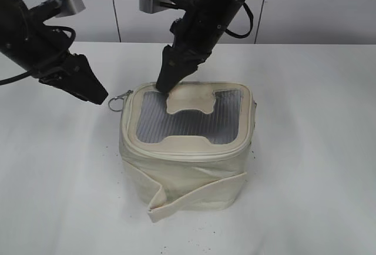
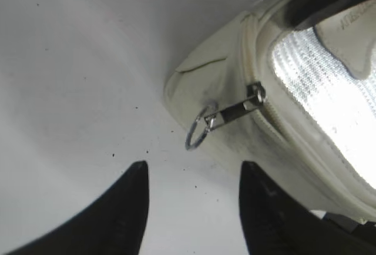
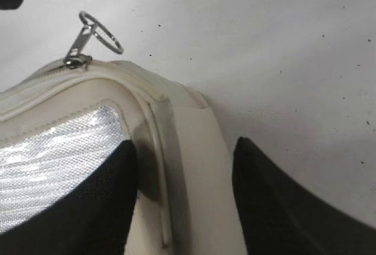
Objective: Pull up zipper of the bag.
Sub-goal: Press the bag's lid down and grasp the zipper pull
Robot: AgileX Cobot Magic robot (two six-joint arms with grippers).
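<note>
My gripper will pull the ring of the silver slider, and the slider will go round the front corner to mid-front, because the zipper follows the lid's rounded rim.
The cream-white bag stands mid-table, its grey mesh lid facing up. The zipper runs round the lid rim. One silver slider with a ring pull sticks out at the bag's back left corner; it also shows in the left wrist view and the right wrist view. My left gripper is open and empty, just short of the ring, not touching it. My right gripper is open, straddling the bag's back rim with one finger on the mesh and the other outside the wall.
The white table is dusted with dark specks. The bag's loose cream strap hangs across its front. A panelled white wall stands behind the table. A second slider is not visible.
</note>
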